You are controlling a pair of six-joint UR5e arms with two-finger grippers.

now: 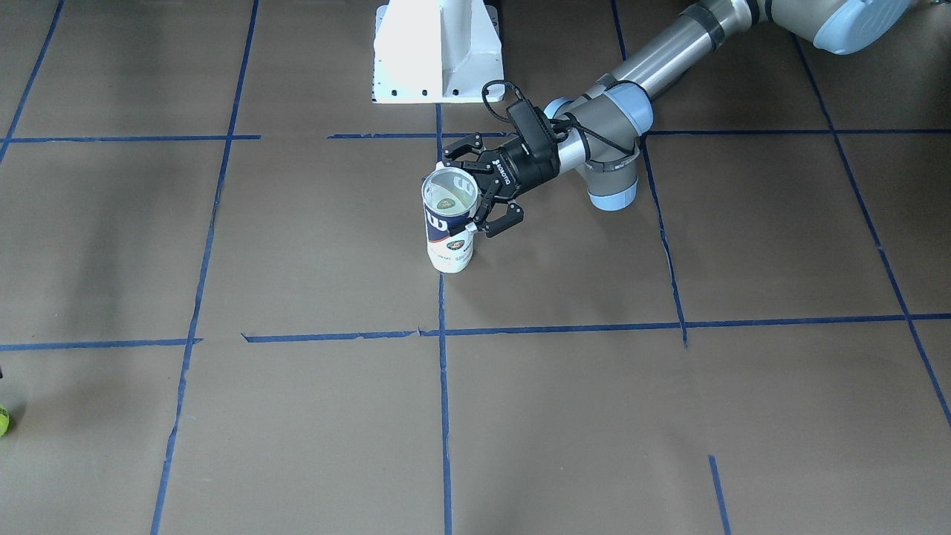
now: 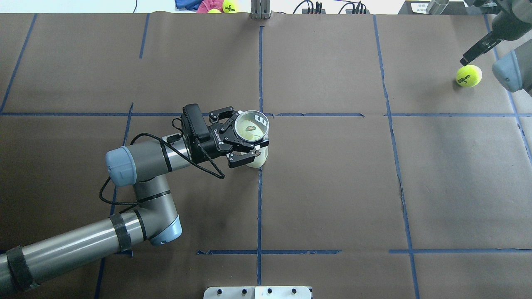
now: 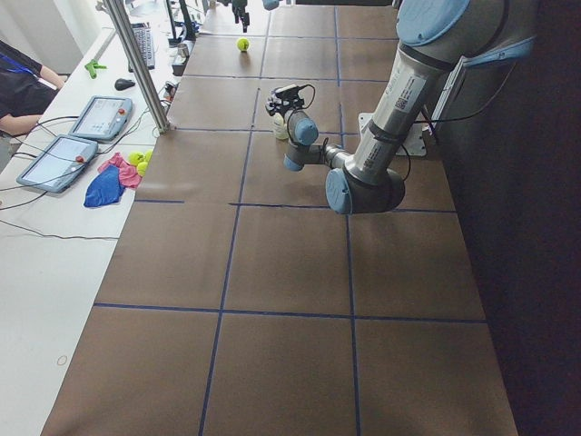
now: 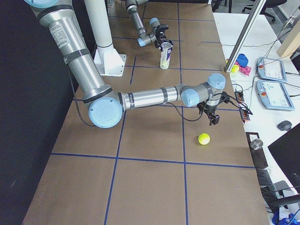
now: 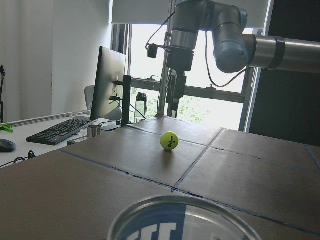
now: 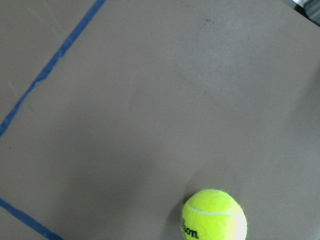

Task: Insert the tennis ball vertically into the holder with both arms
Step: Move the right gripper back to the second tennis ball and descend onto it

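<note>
The tennis ball point(image 1: 4, 420) will sink well below the holder's rim when I put it in, because the holder's opening point(image 1: 450, 190) shows hollow space under that rim.
The holder point(image 1: 449, 239), a clear can with a white and navy label, stands upright near the table's middle point(image 2: 256, 132). Something yellow-green shows inside near its bottom. My left gripper point(image 2: 246, 135) reaches in from the side, jaws wide around the can, pads against its sides. The can's rim point(image 5: 175, 220) fills the bottom of the left wrist view. A yellow tennis ball point(image 2: 469, 76) lies on the table far to the right point(image 6: 214, 216). My right gripper point(image 2: 467, 58) hangs just above and beside it, apart from it; its fingers are wide open.
The white pedestal point(image 1: 435, 52) stands at the robot's side of the table. Blue tape lines cross the brown table point(image 2: 332, 187). Spare balls point(image 2: 229, 6) and cloths point(image 2: 191, 3) lie past the far edge. Tablets point(image 4: 272, 70) sit on a side desk.
</note>
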